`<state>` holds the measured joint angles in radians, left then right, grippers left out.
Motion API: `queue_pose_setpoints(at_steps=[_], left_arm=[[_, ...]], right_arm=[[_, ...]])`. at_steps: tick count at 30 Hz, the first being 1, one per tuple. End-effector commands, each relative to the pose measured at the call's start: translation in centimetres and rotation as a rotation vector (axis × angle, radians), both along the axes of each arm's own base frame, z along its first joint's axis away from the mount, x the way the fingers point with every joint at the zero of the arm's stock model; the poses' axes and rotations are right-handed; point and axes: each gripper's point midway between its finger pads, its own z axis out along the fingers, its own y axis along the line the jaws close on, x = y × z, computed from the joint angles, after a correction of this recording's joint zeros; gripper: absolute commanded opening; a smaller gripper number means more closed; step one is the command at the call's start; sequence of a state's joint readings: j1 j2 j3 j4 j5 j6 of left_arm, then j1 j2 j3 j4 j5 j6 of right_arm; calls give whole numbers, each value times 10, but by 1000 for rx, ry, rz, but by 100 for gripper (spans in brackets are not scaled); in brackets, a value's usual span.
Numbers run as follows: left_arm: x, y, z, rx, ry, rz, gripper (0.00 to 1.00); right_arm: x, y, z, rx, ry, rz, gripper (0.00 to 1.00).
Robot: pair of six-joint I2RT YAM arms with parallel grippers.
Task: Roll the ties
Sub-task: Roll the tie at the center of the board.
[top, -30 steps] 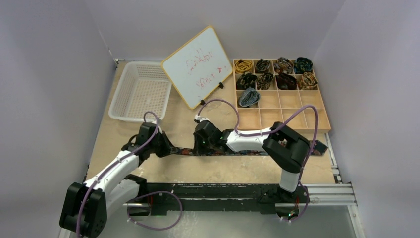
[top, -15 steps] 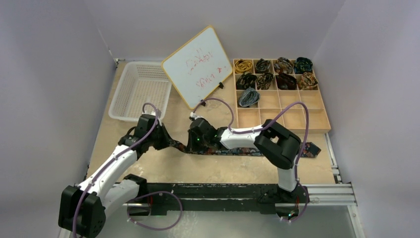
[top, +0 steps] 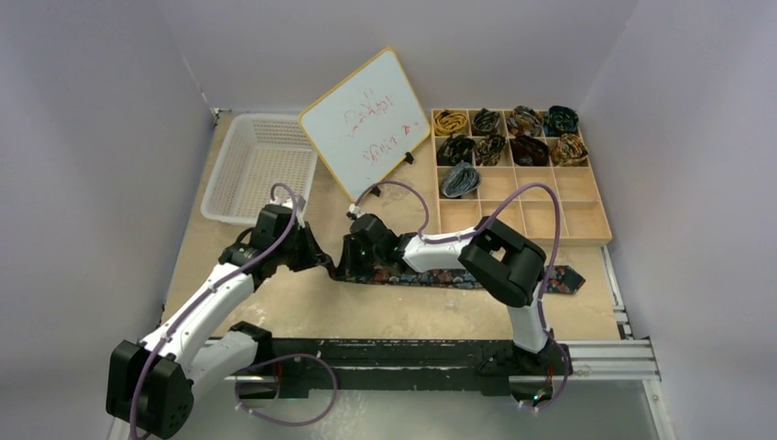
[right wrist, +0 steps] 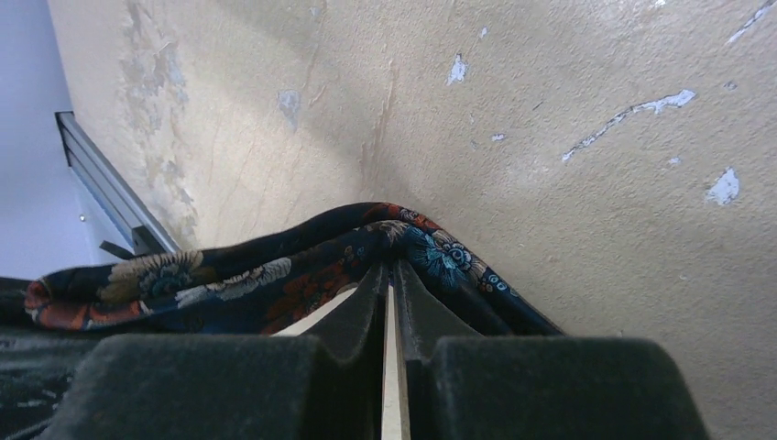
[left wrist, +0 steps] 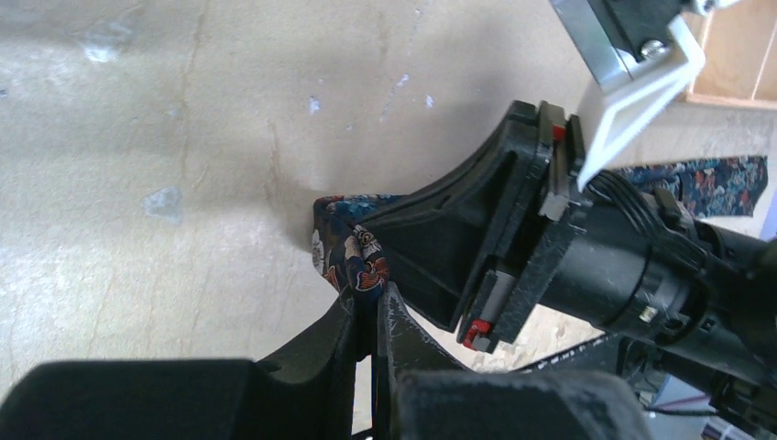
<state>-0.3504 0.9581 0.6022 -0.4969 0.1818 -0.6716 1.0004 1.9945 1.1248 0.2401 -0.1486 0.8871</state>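
Note:
My right gripper is pinching the tie (right wrist: pixel 392 236) where the tie's narrow end needs to fold over. My right gripper should open and move out of the way first.
A navy floral tie (top: pixel 440 277) lies flat across the table, its wide end (top: pixel 566 279) at the right. My left gripper (top: pixel 326 266) is shut on the tie's narrow left end, which bunches at the fingertips (left wrist: pixel 371 307) as a small fold of fabric (left wrist: pixel 353 258). Right beside it, my right gripper (top: pixel 347 268) is shut on the same tie (right wrist: pixel 275 275), a little further along; the cloth drapes over its tips (right wrist: pixel 389 268). Several rolled ties (top: pixel 499 147) sit in the wooden tray's back compartments.
The wooden compartment tray (top: pixel 600 234) stands at the back right. A white plastic basket (top: pixel 261 170) is at the back left, and a tilted whiteboard (top: pixel 366 119) stands between them. The right gripper's body (left wrist: pixel 495 238) fills much of the left wrist view.
The right gripper has slid left toward the left gripper, and both have shifted slightly toward the back. The tie's wide end has been dragged left.

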Motion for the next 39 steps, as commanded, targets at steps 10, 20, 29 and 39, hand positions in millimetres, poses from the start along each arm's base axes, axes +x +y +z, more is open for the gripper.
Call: queue_pose_setpoints(at_steps=[10, 20, 29, 39], left_arm=[[5, -44, 10, -150, -25, -213, 0], [4, -44, -4, -158, -3, -195, 0], [6, -51, 1, -179, -28, -237, 0], [5, -75, -20, -151, 20, -284, 0]], right_arm=[[-9, -24, -29, 0, 109, 13, 8], [14, -38, 48, 162, -8, -25, 21], [17, -85, 42, 52, -21, -179, 25], [26, -129, 90, 61, -151, -317, 40]])
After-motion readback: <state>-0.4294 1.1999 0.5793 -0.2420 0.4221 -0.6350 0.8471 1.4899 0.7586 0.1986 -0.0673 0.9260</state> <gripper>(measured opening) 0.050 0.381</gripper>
